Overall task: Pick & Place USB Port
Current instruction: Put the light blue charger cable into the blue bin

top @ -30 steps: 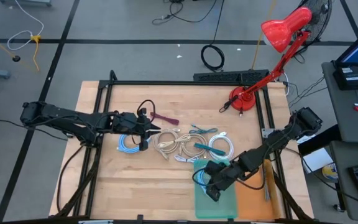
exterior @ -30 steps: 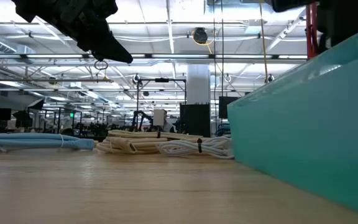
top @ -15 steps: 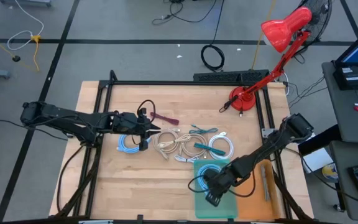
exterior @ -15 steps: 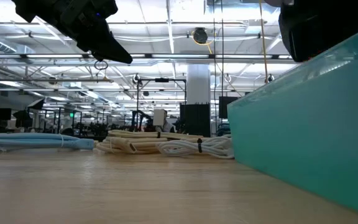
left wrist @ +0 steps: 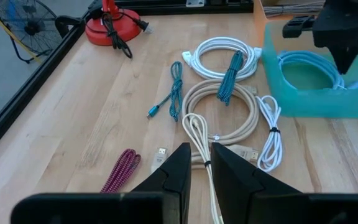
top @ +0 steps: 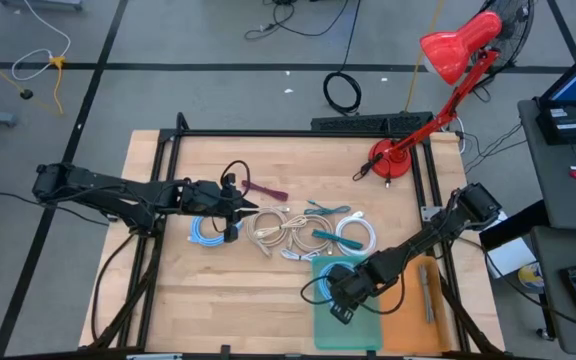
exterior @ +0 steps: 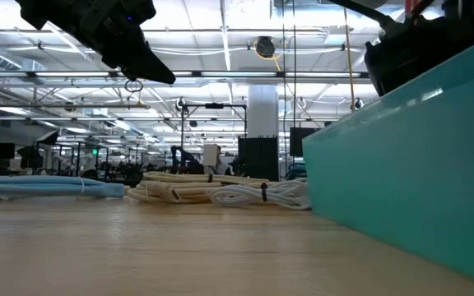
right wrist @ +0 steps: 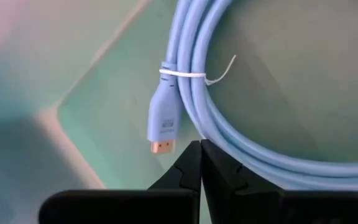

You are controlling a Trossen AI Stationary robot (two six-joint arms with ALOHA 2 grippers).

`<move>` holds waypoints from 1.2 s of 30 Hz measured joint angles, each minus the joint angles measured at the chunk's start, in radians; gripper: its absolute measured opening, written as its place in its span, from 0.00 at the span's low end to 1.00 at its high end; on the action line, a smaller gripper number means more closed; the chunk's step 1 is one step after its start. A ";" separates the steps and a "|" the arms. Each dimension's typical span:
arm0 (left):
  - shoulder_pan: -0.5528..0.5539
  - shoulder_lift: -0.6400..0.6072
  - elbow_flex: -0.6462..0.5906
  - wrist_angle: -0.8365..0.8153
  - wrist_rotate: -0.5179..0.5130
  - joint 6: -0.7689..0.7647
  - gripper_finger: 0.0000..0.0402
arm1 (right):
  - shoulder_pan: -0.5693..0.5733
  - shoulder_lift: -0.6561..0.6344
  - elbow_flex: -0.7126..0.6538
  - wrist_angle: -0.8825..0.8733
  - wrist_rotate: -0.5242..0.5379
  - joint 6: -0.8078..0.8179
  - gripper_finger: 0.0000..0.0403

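Observation:
Next, my right gripper lifts clear because the light blue coil is inside the teal bin [top: 328,272], and my left gripper should pick up the other coil [top: 198,231] next to the beige coils.
A coiled light blue HDMI cable [right wrist: 272,106], bound by a white tie, lies in the teal bin [right wrist: 98,68]; its gold-tipped plug [right wrist: 163,124] points at the bin floor. In the high view this coil [top: 328,276] sits at the bin's far left, with one loop at the left wall. My right gripper [right wrist: 201,144] is shut and points steeply down into the bin [top: 353,335], its tips right at the coil's strands. My left gripper [top: 240,208] hovers over the cables at the table's middle, its fingers [left wrist: 180,165] slightly apart and holding nothing. My right gripper comes at the coil from above, slanting down, with its shut fingertips right at the coil's nearest strands [right wrist: 211,144]. Nothing shows between the fingers. Whether the tips touch the strands I cannot tell.
Loose cables lie mid-table: a light blue coil [top: 206,230], beige coils [top: 273,230], a white coil [top: 356,236], a teal braided cable [top: 323,210] and a maroon one [top: 265,190]. An orange tray [top: 418,300] adjoins the bin. A red lamp [top: 393,160] stands far right.
My right gripper has sunk into the teal bin and tipped more steeply downward, and it now shows at the top right of the low view. The light blue coil is in the bin beside it.

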 joint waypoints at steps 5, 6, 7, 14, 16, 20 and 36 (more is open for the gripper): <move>0.000 0.000 0.000 0.000 0.000 0.000 0.17 | 0.000 -0.001 0.001 -0.026 0.046 -0.002 0.00; 0.000 0.000 0.000 0.000 0.000 0.000 0.17 | 0.000 -0.001 0.000 -0.021 0.052 -0.011 0.00; 0.000 0.000 0.000 0.000 0.000 0.000 0.17 | 0.000 -0.001 0.000 -0.014 0.059 -0.017 0.00; 0.000 0.000 0.000 -0.001 0.000 0.000 0.17 | 0.003 -0.021 0.000 0.004 0.067 -0.020 0.00; 0.000 0.000 0.000 -0.001 0.000 0.000 0.17 | 0.006 -0.043 -0.001 0.021 0.074 -0.022 0.00; 0.000 0.000 0.000 -0.002 -0.001 0.000 0.17 | 0.018 -0.105 -0.001 0.077 0.144 -0.064 0.00; 0.000 -0.001 0.000 -0.075 -0.002 -0.002 0.17 | 0.010 -0.282 0.000 0.407 0.714 -0.728 0.00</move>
